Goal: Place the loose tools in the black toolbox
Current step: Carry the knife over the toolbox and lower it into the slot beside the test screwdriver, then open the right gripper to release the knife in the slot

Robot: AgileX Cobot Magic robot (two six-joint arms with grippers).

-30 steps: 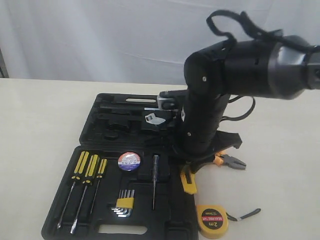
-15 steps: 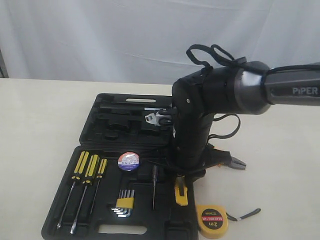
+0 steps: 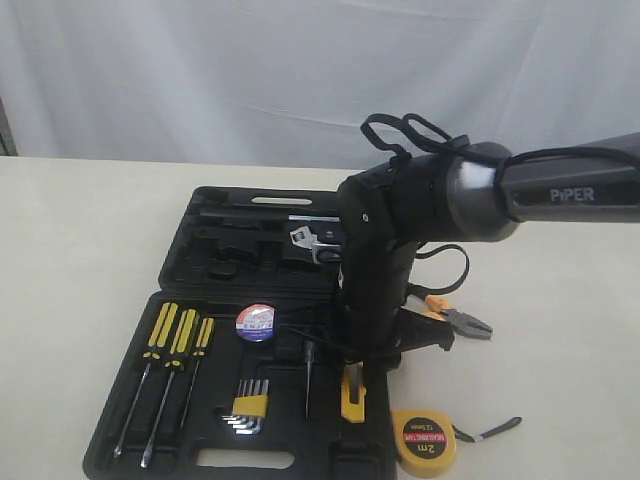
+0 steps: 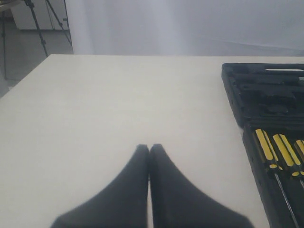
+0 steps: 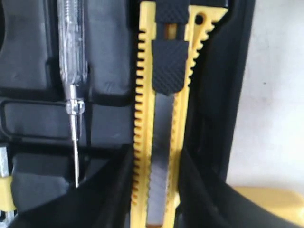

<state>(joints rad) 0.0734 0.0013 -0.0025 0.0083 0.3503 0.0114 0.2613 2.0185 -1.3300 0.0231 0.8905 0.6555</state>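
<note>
The utility knife is right at its slot between my right gripper's fingers, so I should let go of it, close the fingers and push the knife's middle down.
My right gripper is shut on the yellow-black utility knife, holding it low over the right side of the black toolbox tray. The black tape roll with its white-blue-red label lies in the tray. Orange-and-black pliers lie on the table just right of the arm, partly hidden by it. The round yellow "2m" tape measure rests on the table by the box's front right corner. My left gripper is shut and empty, off to the left of the toolbox.
Yellow-black screwdrivers, yellow-holdered hex keys and a clear tester screwdriver sit in the tray. A wrench lies in the open lid. A white curtain hangs behind the table.
The right arm has moved down, lowering the utility knife over the tray's right side. The pliers show more now.
</note>
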